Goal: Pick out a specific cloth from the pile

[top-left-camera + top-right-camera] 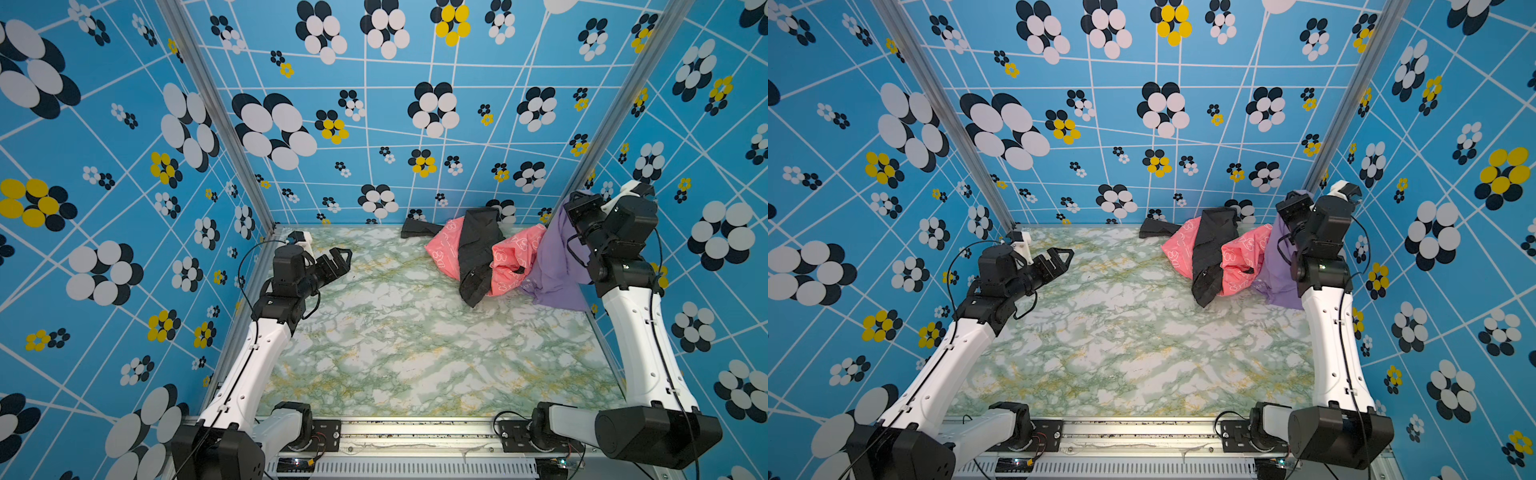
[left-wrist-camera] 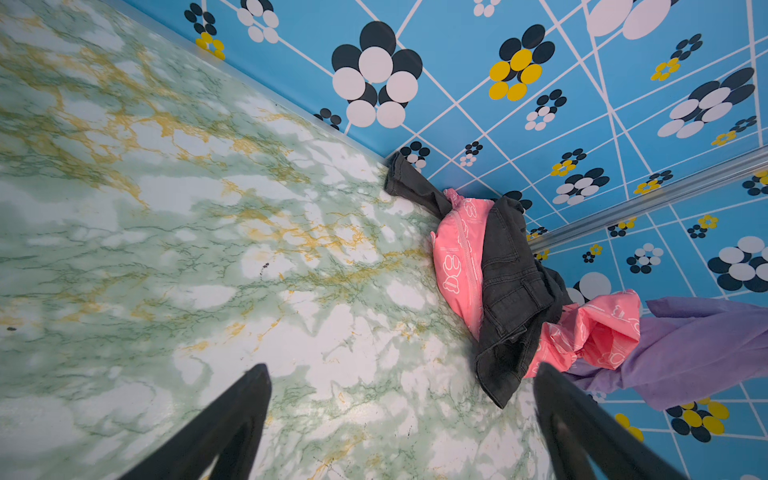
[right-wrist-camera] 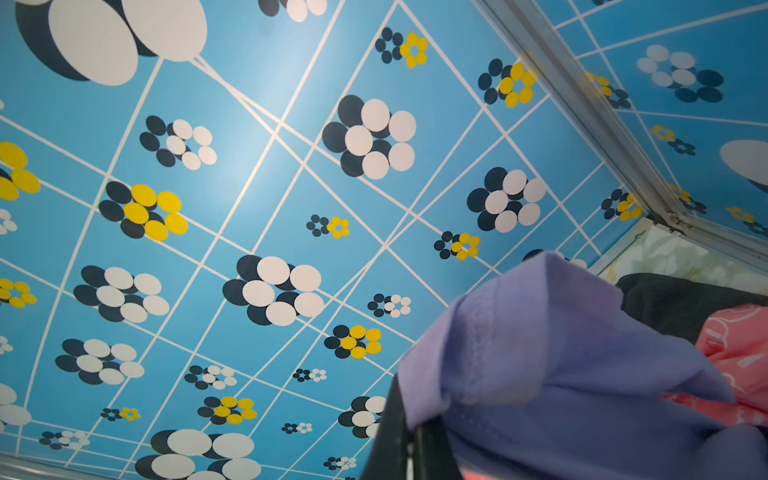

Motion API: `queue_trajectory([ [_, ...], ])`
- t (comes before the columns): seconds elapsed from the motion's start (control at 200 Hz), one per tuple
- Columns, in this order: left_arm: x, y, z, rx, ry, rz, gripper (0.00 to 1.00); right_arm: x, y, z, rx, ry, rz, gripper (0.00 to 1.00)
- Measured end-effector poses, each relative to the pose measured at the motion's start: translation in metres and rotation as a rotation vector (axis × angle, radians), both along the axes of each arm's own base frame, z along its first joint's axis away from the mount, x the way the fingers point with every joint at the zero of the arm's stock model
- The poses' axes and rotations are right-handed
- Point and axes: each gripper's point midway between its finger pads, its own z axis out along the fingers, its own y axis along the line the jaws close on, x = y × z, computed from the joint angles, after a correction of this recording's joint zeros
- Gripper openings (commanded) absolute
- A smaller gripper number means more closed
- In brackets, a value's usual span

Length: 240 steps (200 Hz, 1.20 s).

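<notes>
The purple cloth alone (image 1: 557,268) is held in my right gripper's fingers, so that gripper should keep swinging it toward the clear table (image 1: 436,302) in front of the pile and let go there.
The cloth (image 1: 557,266) (image 1: 1277,270) is lavender-purple and hangs stretched upward at the far right. My right gripper (image 1: 570,206) (image 3: 415,444) is shut on its upper edge, raised well above the table near the back right corner. Its lower part still trails on the table against the pile (image 1: 478,253) (image 1: 1214,253). That heap is a salmon-pink garment (image 2: 461,257) with a dark grey-black garment (image 2: 511,291) draped across it. Over the table's left side, far from the pile, my left gripper (image 1: 343,259) (image 2: 401,368) is open and holds nothing.
The green marble table (image 1: 395,353) is enclosed by blue flowered walls on three sides. An aluminium corner post (image 1: 598,137) stands right behind my right arm. The pile lies against the back wall.
</notes>
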Motion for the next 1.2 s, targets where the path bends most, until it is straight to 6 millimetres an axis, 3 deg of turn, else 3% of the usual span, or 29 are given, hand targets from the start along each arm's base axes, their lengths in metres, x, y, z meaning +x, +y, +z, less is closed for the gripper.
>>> queue_trajectory([
  [0.2, 0.002, -0.001, -0.002, -0.002, 0.007, -0.004, 1.0, 0.018, 0.055, 0.021, -0.157, 0.004, 0.127, 0.0],
  [0.3, 0.004, -0.001, -0.002, -0.004, 0.011, -0.008, 1.0, 0.026, 0.101, 0.02, -0.256, 0.023, 0.239, 0.0],
  [0.39, 0.006, -0.002, -0.001, -0.006, 0.01, -0.012, 1.0, 0.03, 0.152, 0.004, -0.356, 0.065, 0.363, 0.0],
  [0.485, 0.007, -0.003, -0.001, -0.007, 0.01, -0.014, 1.0, 0.033, 0.207, -0.029, -0.469, 0.144, 0.503, 0.0],
  [0.585, 0.009, -0.003, -0.003, -0.006, 0.017, -0.014, 1.0, 0.031, 0.259, -0.081, -0.576, 0.257, 0.652, 0.0],
  [0.74, 0.013, -0.002, -0.003, -0.007, 0.017, -0.013, 1.0, 0.018, 0.311, -0.172, -0.687, 0.473, 0.865, 0.51],
  [0.83, 0.014, -0.001, -0.003, -0.008, 0.017, -0.01, 1.0, 0.009, 0.324, -0.209, -0.731, 0.579, 0.949, 0.69],
  [0.924, 0.017, 0.0, -0.005, -0.008, 0.021, -0.008, 1.0, 0.002, 0.322, -0.224, -0.766, 0.636, 0.98, 0.89],
  [1.094, 0.023, -0.001, -0.006, -0.012, 0.026, -0.013, 1.0, 0.003, 0.296, -0.198, -0.777, 0.593, 0.888, 0.9],
  [1.199, 0.026, -0.002, -0.006, -0.014, 0.026, -0.018, 1.0, 0.007, 0.251, -0.172, -0.688, 0.553, 0.755, 0.89],
])
